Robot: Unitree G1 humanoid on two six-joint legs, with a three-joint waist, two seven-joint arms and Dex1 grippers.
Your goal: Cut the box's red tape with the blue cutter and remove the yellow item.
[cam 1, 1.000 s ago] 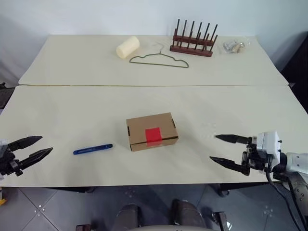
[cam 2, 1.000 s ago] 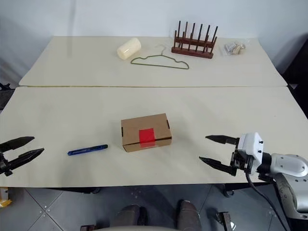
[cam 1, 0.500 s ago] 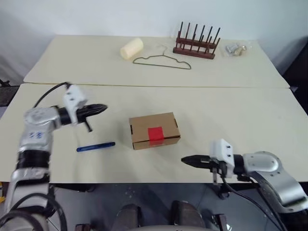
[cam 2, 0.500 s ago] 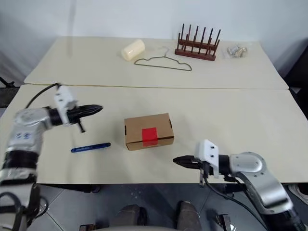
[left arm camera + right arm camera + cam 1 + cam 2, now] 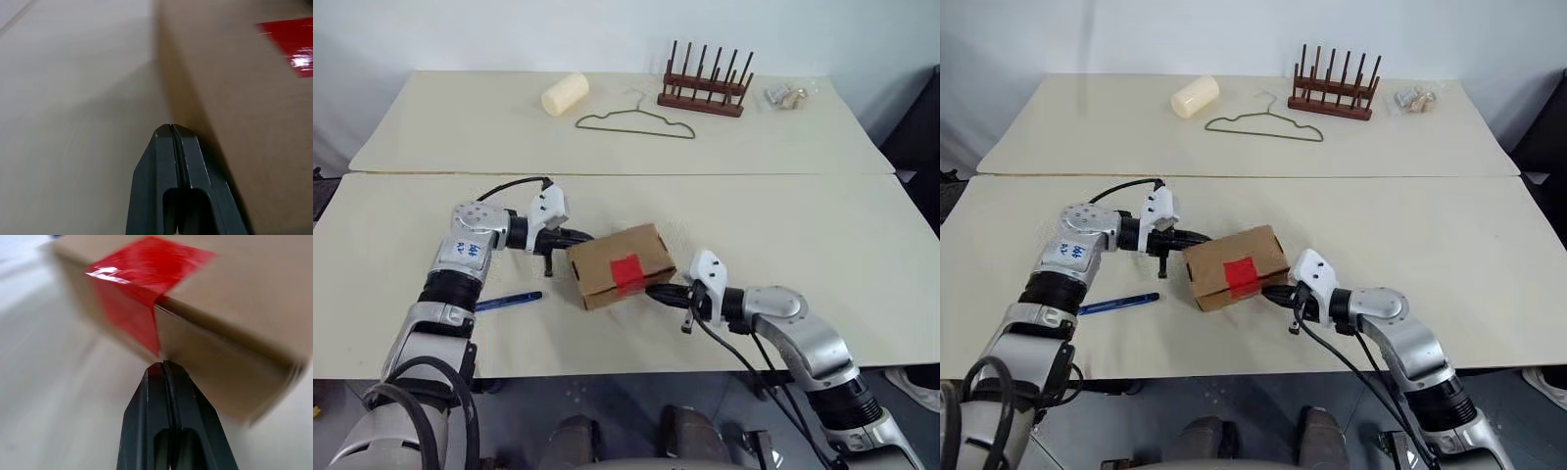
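Observation:
The red tape [image 5: 627, 275] faces the near table edge, so next my left gripper swings its end of the box [image 5: 578, 275] nearer, turning the tape toward my right gripper before cutting.
The brown box [image 5: 607, 257] lies at the middle of the near table, with the red tape [image 5: 626, 271] over its front top edge. My left gripper [image 5: 579, 236] is shut and empty, its tip against the box's left rear side. In the left wrist view the fingers [image 5: 161, 161] meet beside the cardboard wall [image 5: 234, 107]. My right gripper [image 5: 656, 291] is shut and empty, its tip at the box's front face just right of the tape [image 5: 142, 279]. The blue cutter [image 5: 509, 302] lies on the table left of the box, under my left forearm. The yellow item is hidden.
On the far table lie a cream roll [image 5: 565, 94], a wire hanger [image 5: 636, 121], a wooden peg rack [image 5: 707, 88] and a small clear bag [image 5: 788, 94]. A seam [image 5: 705, 174] divides the two tables.
Both grippers went from open to shut and swung inward from the table's sides to the box. The left came in from the left, the right from the right. The cutter stayed put.

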